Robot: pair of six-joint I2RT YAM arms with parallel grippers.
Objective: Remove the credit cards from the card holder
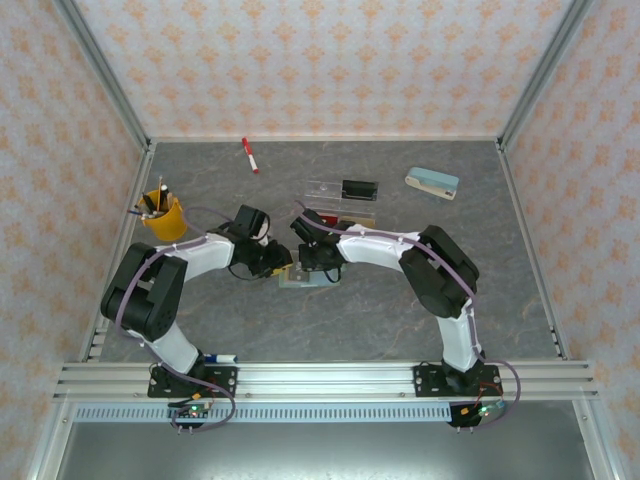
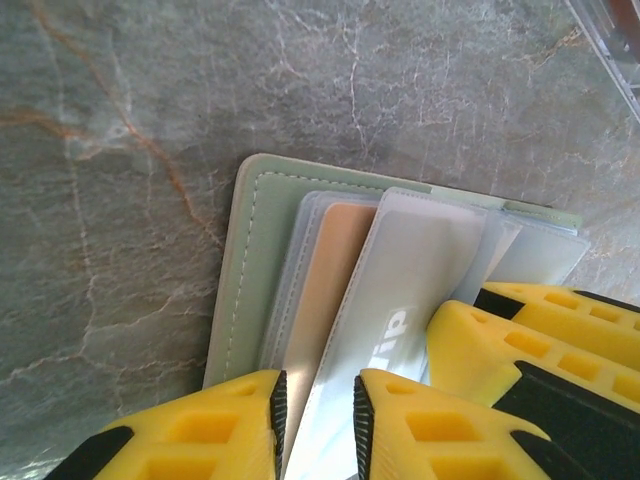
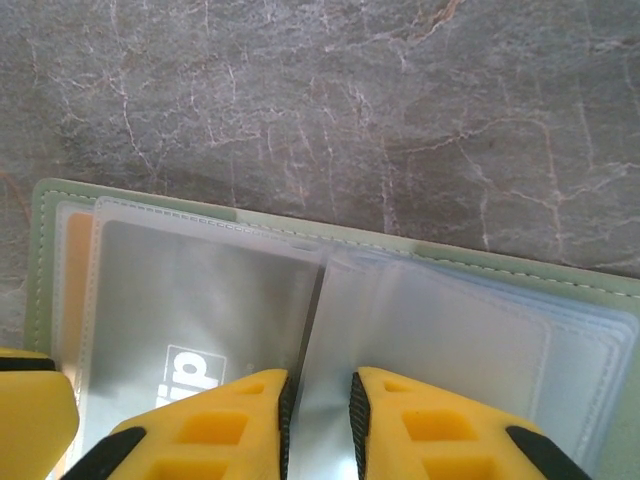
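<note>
The silver card's inner edge point(image 3: 311, 310) is tucked in at the middle of the holder, so the robot should flip the card's sleeve onto the clear sleeves point(image 3: 455, 320) and press there with its right gripper.
The card holder point(image 1: 298, 281) lies open on the table between both arms, its pale green-grey cover point(image 2: 248, 250) spread under clear sleeves. A tan-gold credit card point(image 2: 335, 280) sits in a sleeve, and beside it a silver card with white lettering point(image 2: 420, 290) sits in another. My left gripper point(image 2: 320, 385) is down over the holder's left part, jaws a narrow gap apart at the silver card's sleeve edge. My right gripper point(image 3: 320, 378) has closed narrowly round a raised fold of clear sleeves point(image 3: 330, 300) at the holder's point(image 3: 42, 270) middle. Its yellow fingers point(image 2: 490, 340) stand right beside my left ones.
Behind the holder lies a clear plastic tray point(image 1: 340, 190). A cream-and-teal stapler point(image 1: 432, 182) is at the back right and a red marker point(image 1: 250, 156) at the back. A yellow cup of pens point(image 1: 163, 215) stands at the left wall.
</note>
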